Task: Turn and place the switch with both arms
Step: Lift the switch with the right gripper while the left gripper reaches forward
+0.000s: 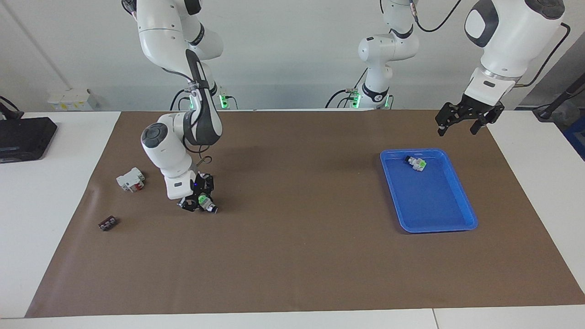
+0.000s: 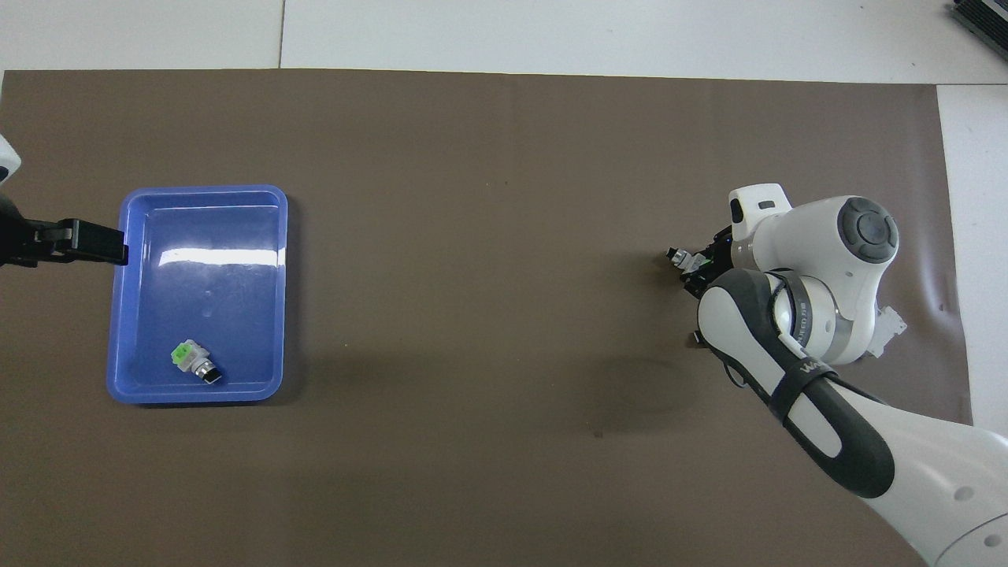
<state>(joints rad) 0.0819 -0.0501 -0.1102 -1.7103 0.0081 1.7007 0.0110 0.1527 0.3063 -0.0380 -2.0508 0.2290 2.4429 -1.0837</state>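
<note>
My right gripper is holding the switch by its white body (image 1: pixel 205 201). Next, my left gripper moves over and twists the free knob end (image 2: pixel 675 255) before the switch is placed.
My right gripper (image 1: pixel 197 204) is down on the brown mat at the right arm's end of the table, shut on a switch (image 1: pixel 205 201). The switch is white with a green face, and its black-and-silver knob end sticks out of the fingers. From overhead only that knob end (image 2: pixel 682 257) shows, because the right arm covers the gripper. My left gripper (image 1: pixel 462 120) hangs open in the air with nothing in it, over the mat beside the blue tray (image 1: pixel 462 194). In the overhead view the left gripper (image 2: pixel 75 241) sits at the edge of the tray (image 2: pixel 197 191).
A second switch (image 1: pixel 416 163) lies in the tray, at the end nearer to the robots (image 2: pixel 194 361). A white block with a red part (image 1: pixel 131 179) and a small dark brown piece (image 1: pixel 108 223) lie on the mat beside the right gripper. A black device (image 1: pixel 23 137) sits off the mat.
</note>
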